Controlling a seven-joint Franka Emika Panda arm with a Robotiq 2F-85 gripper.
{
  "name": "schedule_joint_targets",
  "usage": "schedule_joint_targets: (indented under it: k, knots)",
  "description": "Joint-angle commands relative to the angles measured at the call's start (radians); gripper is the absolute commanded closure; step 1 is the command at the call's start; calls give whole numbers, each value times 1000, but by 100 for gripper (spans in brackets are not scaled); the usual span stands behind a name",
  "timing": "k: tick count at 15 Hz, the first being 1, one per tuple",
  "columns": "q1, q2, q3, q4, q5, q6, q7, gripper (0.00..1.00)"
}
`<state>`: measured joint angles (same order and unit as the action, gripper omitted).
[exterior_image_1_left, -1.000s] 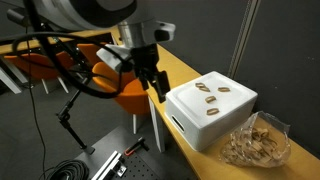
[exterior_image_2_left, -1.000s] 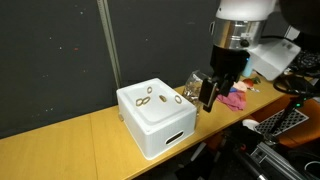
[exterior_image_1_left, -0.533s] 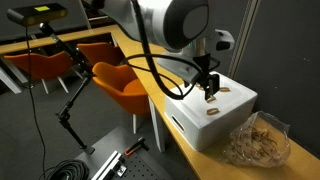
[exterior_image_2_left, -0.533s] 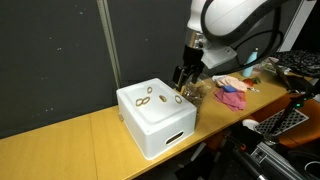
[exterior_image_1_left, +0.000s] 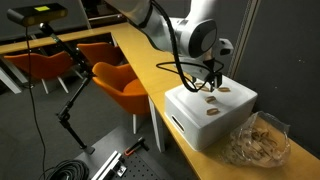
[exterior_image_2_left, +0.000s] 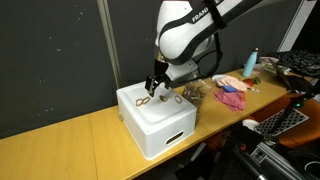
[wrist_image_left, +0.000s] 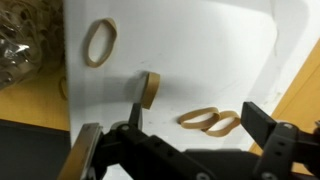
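Note:
The overlapping rubber bands (wrist_image_left: 208, 121) are between my gripper's fingers, clear of the rubber band on edge, so I should descend next until my fingers reach the box top (exterior_image_2_left: 151, 108).
A white box (exterior_image_1_left: 205, 125) stands on the wooden table; it also shows in an exterior view (exterior_image_2_left: 160, 128). Several tan rubber bands lie on its top. My gripper (exterior_image_1_left: 212, 86) hovers low over the box top, also seen in an exterior view (exterior_image_2_left: 152, 88). In the wrist view the gripper (wrist_image_left: 198, 118) is open and empty. Two overlapping rubber bands (wrist_image_left: 212, 120) lie between its fingers. Another band (wrist_image_left: 149, 88) stands on edge by one finger, and one more (wrist_image_left: 99, 42) lies farther off.
A clear bag of rubber bands (exterior_image_1_left: 255, 140) lies beside the box, also in an exterior view (exterior_image_2_left: 196, 89). A pink cloth (exterior_image_2_left: 232, 97) and a bottle (exterior_image_2_left: 251, 63) sit farther along the table (exterior_image_2_left: 80, 140). Orange chairs (exterior_image_1_left: 130, 88) stand next to the table.
The arm has swung from beside the box's end to over the box top and come down close to the rubber bands.

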<state>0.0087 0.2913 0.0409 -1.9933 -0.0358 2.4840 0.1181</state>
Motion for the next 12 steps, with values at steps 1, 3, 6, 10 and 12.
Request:
schedule_joint_targets:
  k: [1, 3, 6, 10, 12]
  knots:
    - [21, 97, 5, 95, 29, 37, -21, 0]
    - [29, 138, 6, 128, 31, 49, -18, 0]
    - [34, 168, 8, 158, 38, 41, -21, 0]
    - [28, 193, 11, 169, 64, 53, -25, 0]
    - [25, 202, 14, 177, 79, 49, -31, 0]
